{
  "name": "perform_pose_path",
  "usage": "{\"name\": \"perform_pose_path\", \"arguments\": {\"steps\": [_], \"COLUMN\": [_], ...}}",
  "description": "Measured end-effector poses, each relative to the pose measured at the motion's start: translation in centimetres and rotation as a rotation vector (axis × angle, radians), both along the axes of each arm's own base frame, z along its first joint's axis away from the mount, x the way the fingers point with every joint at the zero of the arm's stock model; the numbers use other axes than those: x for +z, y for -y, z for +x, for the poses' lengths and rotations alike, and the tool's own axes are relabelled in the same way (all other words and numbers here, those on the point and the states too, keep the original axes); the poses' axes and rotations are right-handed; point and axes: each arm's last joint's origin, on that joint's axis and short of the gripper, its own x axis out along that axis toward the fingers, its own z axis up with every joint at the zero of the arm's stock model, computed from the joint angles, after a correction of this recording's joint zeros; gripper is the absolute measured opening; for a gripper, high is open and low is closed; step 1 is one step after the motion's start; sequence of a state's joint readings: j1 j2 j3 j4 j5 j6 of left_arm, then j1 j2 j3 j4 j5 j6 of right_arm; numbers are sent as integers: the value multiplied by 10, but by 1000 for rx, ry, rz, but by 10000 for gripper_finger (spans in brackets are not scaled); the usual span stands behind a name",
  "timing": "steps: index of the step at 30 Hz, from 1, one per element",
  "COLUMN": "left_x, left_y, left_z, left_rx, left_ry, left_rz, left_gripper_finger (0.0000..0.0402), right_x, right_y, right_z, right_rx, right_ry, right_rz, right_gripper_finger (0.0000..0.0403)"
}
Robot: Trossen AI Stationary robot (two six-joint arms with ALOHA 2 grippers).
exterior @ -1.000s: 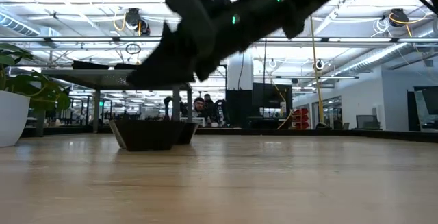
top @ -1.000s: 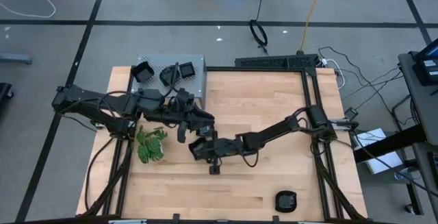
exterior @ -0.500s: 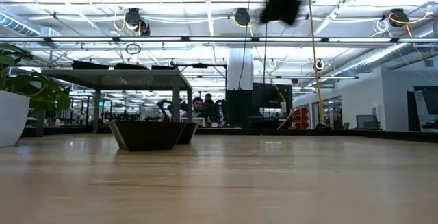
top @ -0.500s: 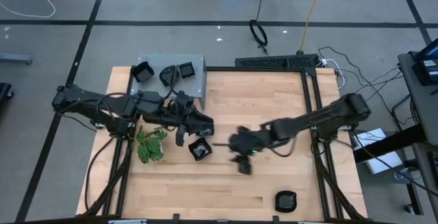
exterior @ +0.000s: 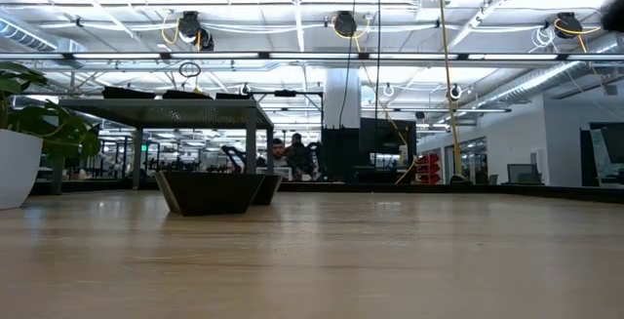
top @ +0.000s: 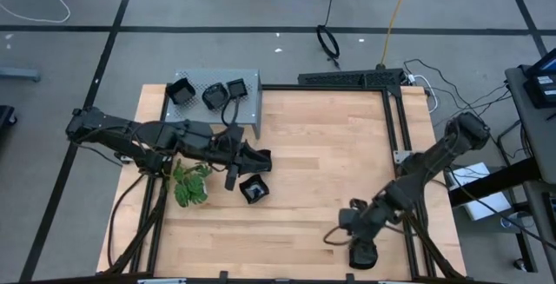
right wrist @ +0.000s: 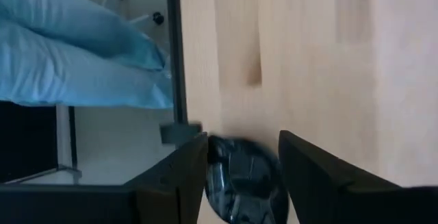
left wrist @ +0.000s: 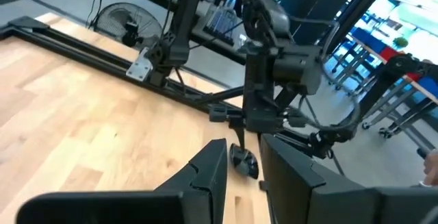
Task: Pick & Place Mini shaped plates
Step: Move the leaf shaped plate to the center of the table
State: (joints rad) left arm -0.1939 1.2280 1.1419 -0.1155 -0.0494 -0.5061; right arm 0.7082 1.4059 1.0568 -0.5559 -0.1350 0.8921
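Note:
The leaf-shaped black plate (top: 363,255) is below my open fingers and clear of other plates, so my right gripper should go on down until the plate has my fingers on both sides of its rim (right wrist: 269,157), and then close.
A square black mini plate (top: 253,188) rests flat on the wood near the table's middle left; the low view shows it as a dark trapezoid (exterior: 210,191). My left gripper (top: 261,156) hovers just beyond it, open, with nothing between its fingers (left wrist: 243,142). A leaf-shaped black plate (top: 363,254) lies near the table's near right corner. My right gripper (top: 357,232) hangs over it, tipped down and open. In the right wrist view its fingers (right wrist: 241,138) stand to either side of that plate (right wrist: 246,176), above it. Three more plates (top: 213,98) sit on the grey perforated shelf (top: 248,110).
A green plant (top: 191,184) in a white pot (exterior: 15,168) stands at the table's left edge beside my left arm. The shelf stands at the far left corner. A black frame rail (top: 395,145) runs along the right edge. Bare wood (top: 330,145) lies between the arms.
My right gripper has drawn away from the square plate, risen, and swung fast across the table to the near right corner. It has tipped downward and now hangs over the leaf-shaped plate. The square plate has stayed where it was.

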Motion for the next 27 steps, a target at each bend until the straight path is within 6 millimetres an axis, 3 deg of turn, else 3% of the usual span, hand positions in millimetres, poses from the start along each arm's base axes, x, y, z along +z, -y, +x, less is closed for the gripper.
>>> {"name": "perform_pose_path", "arguments": {"steps": [6, 13, 27], "left_x": [0, 0, 0], "left_y": [0, 0, -1], "left_z": [0, 0, 0], "left_rx": [-1, 0, 5], "left_ry": [0, 0, 1], "left_rz": [11, 6, 7], "left_gripper_finger": [93, 93, 93], "right_x": [-45, -84, -98], "right_y": [-6, 4, 7], "right_z": [-23, -40, -46], "right_rx": [1, 12, 117], "right_ry": [-59, -102, -35], "right_rz": [32, 58, 84], "right_gripper_finger": [168, 165, 165]}}
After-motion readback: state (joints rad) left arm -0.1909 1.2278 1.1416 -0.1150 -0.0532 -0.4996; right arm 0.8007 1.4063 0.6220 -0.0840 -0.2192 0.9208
